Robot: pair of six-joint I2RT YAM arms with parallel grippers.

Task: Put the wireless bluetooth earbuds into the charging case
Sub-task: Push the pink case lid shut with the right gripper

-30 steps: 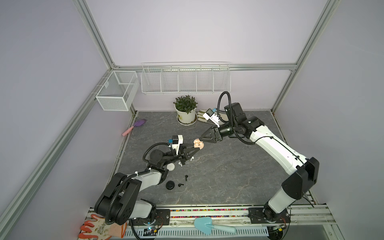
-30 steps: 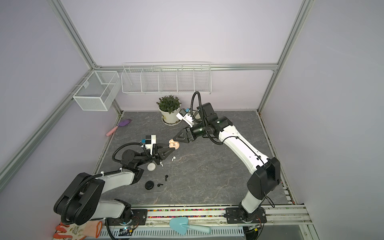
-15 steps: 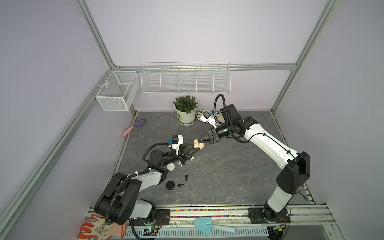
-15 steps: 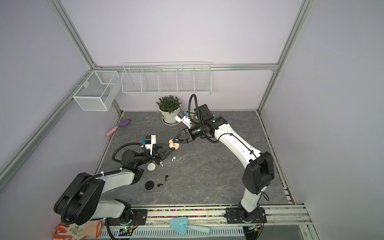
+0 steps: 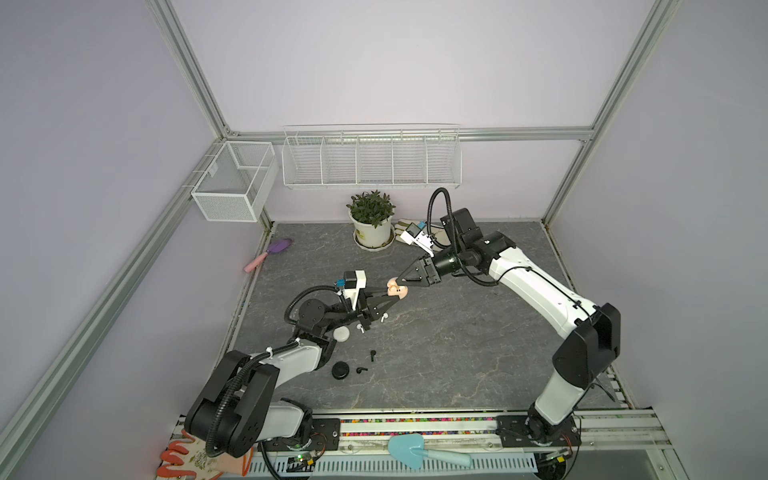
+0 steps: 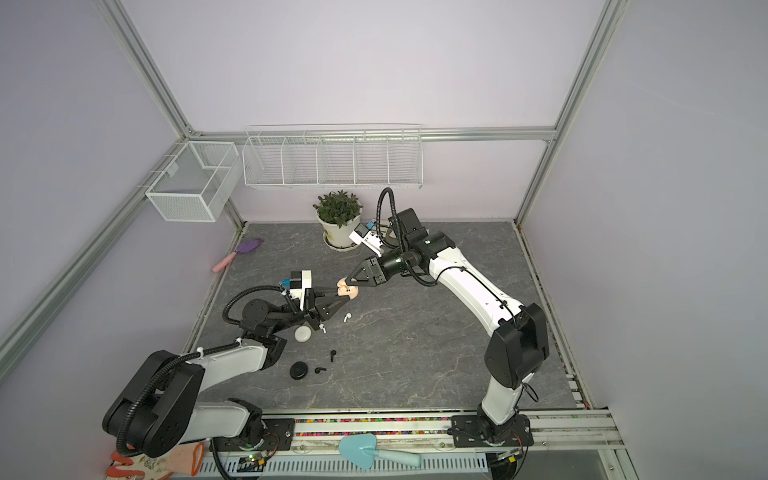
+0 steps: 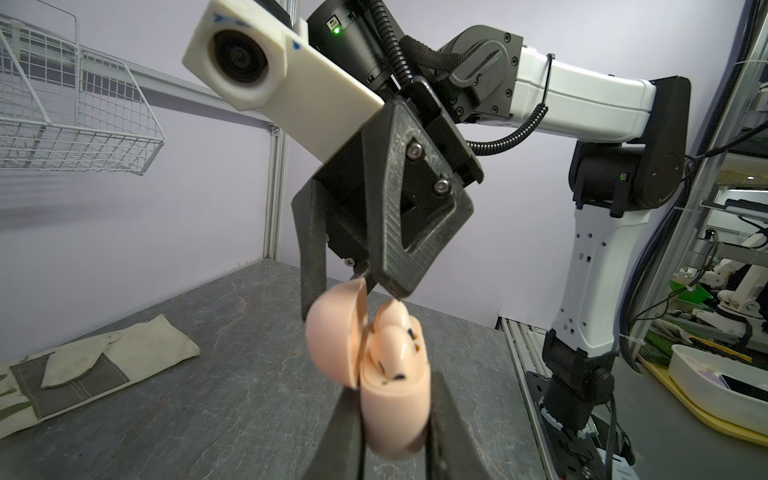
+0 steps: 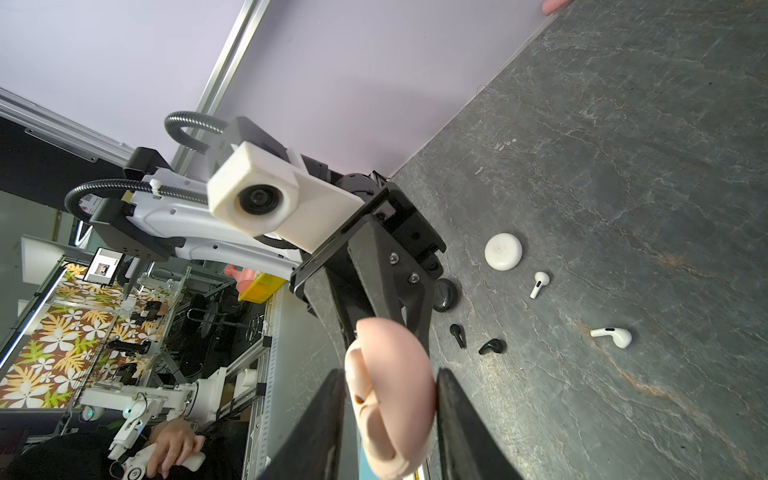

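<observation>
One finger of my right gripper is above the buds inside the open lid point(image 7: 393, 345). Next, my right gripper moves back, turns and pushes the lid point(image 7: 333, 334) closed.
My left gripper point(image 5: 394, 293) point(image 7: 395, 419) is shut on the body of a peach charging case point(image 7: 390, 399) point(image 6: 348, 291), held above the table with its lid point(image 7: 334, 332) hinged open. Two peach buds point(image 7: 395, 345) sit in its wells. My right gripper point(image 5: 400, 284) point(image 8: 390, 390) is open, its fingers straddling the case's lid end; one finger touches it, the other stands just off. White earbuds point(image 5: 383, 317) point(image 5: 360, 328) and black earbuds point(image 5: 372, 355) point(image 5: 361, 370) lie loose on the table, also in the right wrist view point(image 8: 539, 284) point(image 8: 492, 346).
A white round case point(image 5: 342, 333) and a black round case point(image 5: 340, 370) lie under my left arm. A potted plant point(image 5: 372, 220), a work glove point(image 7: 104, 365) and a purple trowel point(image 5: 270, 251) are at the back. A blue trowel point(image 5: 415, 453) lies on the front rail.
My right gripper has reached in toward the held case and its jaws have narrowed around the lid end. The left gripper and the case have stayed put.
</observation>
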